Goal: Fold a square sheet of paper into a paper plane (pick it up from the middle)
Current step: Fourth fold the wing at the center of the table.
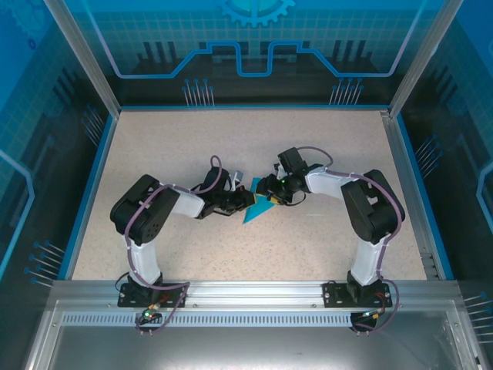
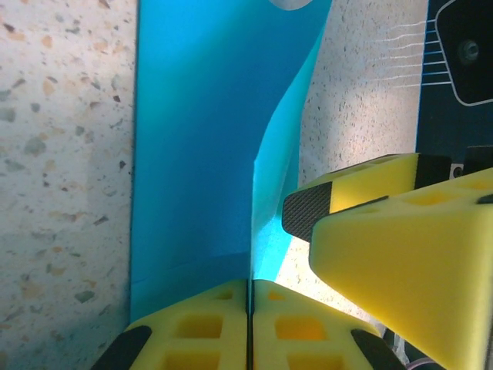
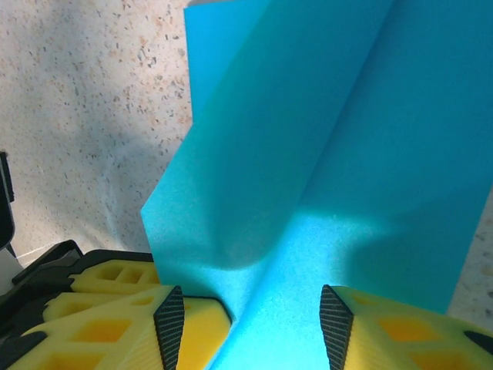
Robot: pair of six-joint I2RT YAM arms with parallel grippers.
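Observation:
The robot's left gripper is holding the flap's loose edge upright, so it should let go while the right gripper pushes the flap down, and then press the flap's near end.
The turquoise-blue sheet of paper lies mid-table, folded along a lengthwise crease so that part of it stands up. In the left wrist view the paper runs away from my left gripper, which is shut on its near edge at the crease. My left gripper and right gripper meet over the sheet. In the right wrist view the paper rises as a ridge between the fingers of my right gripper, which is open around it. The right gripper's yellow finger sits close beside the left one.
The speckled beige tabletop spreads on all sides of the paper. A blue rim and metal frame posts border it. The left gripper's yellow body shows at the lower left of the right wrist view.

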